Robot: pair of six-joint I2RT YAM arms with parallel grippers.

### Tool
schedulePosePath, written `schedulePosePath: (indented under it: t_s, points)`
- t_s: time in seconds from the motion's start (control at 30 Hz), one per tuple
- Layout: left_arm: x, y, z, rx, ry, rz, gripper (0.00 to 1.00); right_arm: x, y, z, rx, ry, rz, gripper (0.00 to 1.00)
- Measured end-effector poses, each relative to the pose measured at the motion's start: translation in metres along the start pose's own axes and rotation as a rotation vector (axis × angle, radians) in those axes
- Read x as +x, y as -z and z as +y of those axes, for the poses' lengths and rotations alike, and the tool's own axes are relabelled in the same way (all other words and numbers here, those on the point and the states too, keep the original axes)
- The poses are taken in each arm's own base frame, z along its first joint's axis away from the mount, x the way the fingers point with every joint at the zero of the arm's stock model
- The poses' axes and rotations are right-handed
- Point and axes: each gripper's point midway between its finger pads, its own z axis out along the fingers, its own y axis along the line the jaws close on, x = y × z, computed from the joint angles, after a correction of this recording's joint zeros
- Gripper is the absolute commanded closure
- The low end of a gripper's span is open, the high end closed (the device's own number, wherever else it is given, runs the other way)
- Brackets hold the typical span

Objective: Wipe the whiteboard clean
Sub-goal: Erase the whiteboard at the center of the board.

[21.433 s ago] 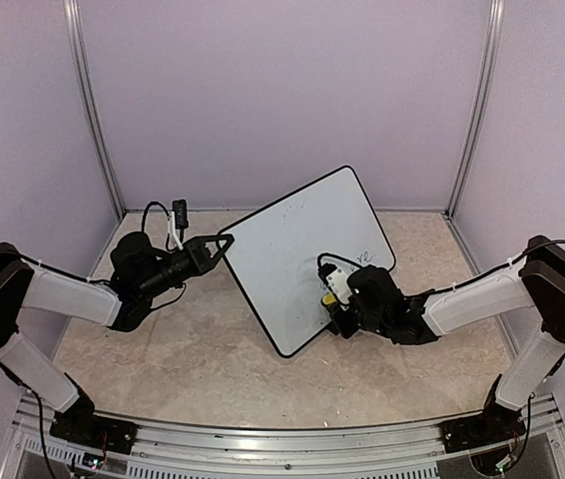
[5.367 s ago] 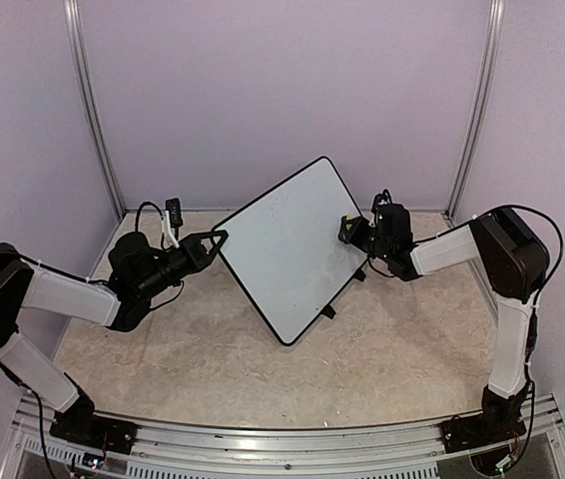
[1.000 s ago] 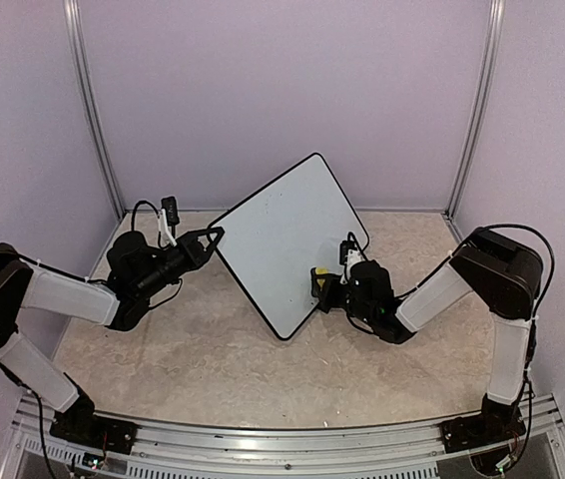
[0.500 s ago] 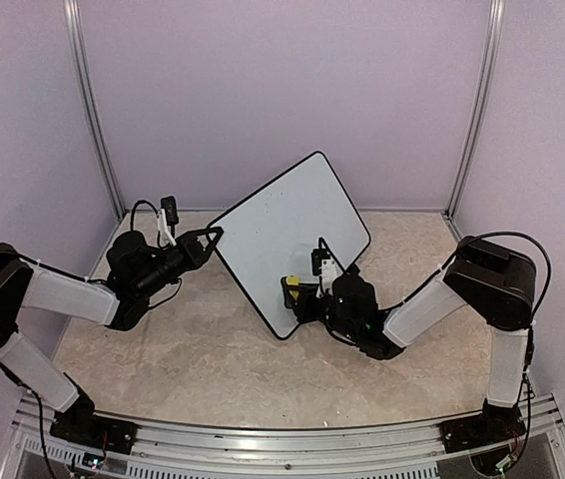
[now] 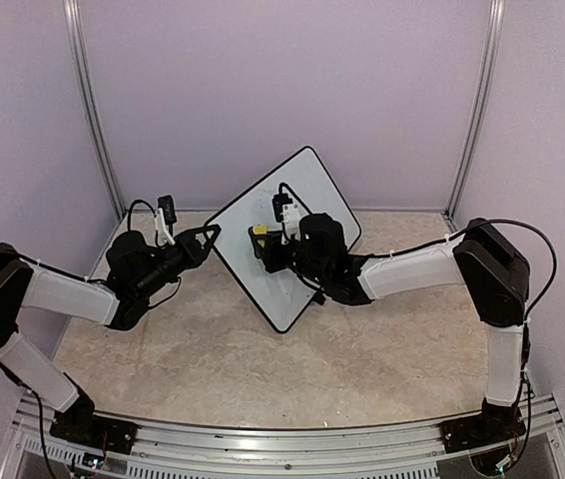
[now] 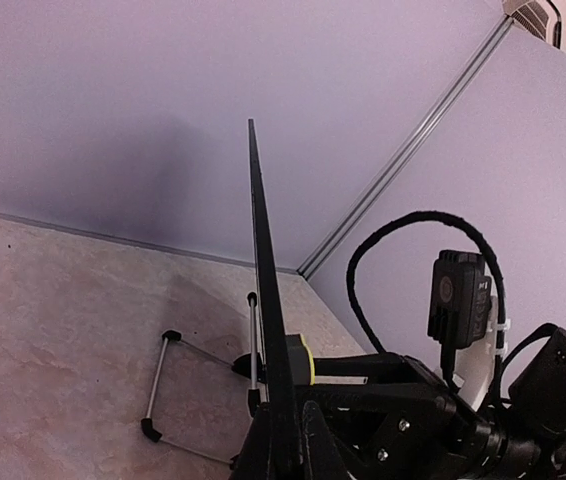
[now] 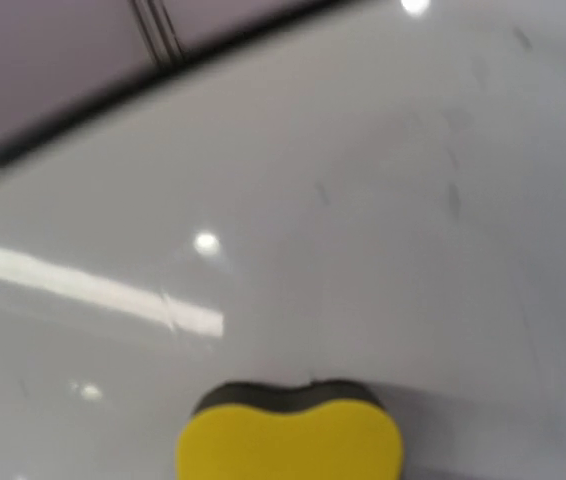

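I should turn back with my right gripper and sweep the sponge up near the whiteboard's upper rim [image 5: 259, 203], because faint grey marks [image 7: 454, 200] are above the sponge on the whiteboard.
The whiteboard [image 5: 302, 190] stands tilted on one corner, white with a narrow black rim. My left gripper [image 5: 213, 233] is shut on its left corner. In the left wrist view the whiteboard [image 6: 261, 290] shows edge-on, rising from between my left gripper's [image 6: 285, 425] jaws. My right gripper [image 5: 267, 245] is shut on a yellow sponge [image 5: 259, 234] and presses it flat against the board's face, left of centre. The right wrist view has the sponge [image 7: 289, 442] at the bottom against the glossy whiteboard [image 7: 263, 180], with faint grey marks [image 7: 453, 200] at upper right. My right fingers are hidden there.
A silver wire stand [image 6: 158, 385] folds out behind the board onto the marbled table [image 5: 213, 349]. Purple walls with metal posts [image 5: 93, 110] close in the back and sides. An aluminium rail [image 5: 282, 444] runs along the near edge.
My right arm has swept the sponge from the board's lower right edge up and left across its face. The board has shifted slightly left. My left arm has held still.
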Motion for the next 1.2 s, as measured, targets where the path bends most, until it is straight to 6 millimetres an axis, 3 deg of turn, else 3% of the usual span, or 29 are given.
schedulePosePath:
  t_s: [0.17, 0.37, 0.5, 0.73, 0.9, 1.1, 1.2]
  points:
    - [0.001, 0.0, 0.004, -0.018, 0.013, 0.004, 1.0, -0.022, -0.018, 0.011, -0.014, 0.051, 0.012, 1.0]
    - [0.003, 0.0, 0.008, -0.033, 0.029, 0.01, 1.0, -0.046, -0.037, -0.003, -0.041, 0.043, 0.04, 1.0]
    - [0.004, 0.0, 0.008, -0.032, 0.037, 0.015, 1.0, -0.057, -0.044, -0.034, -0.016, 0.036, 0.061, 1.0]
    - [0.005, 0.0, 0.007, -0.028, 0.042, 0.02, 1.0, -0.068, -0.049, -0.11, 0.085, 0.036, 0.108, 1.0]
    - [0.006, 0.0, 0.007, -0.026, 0.045, 0.022, 1.0, -0.077, -0.056, -0.145, 0.146, 0.067, 0.131, 1.0]
    - [0.006, 0.0, 0.006, -0.023, 0.045, 0.024, 1.0, -0.075, -0.054, -0.147, 0.156, 0.13, 0.146, 1.0]
    - [0.006, 0.0, 0.006, -0.022, 0.046, 0.026, 1.0, -0.064, -0.047, -0.136, 0.152, 0.18, 0.162, 1.0]
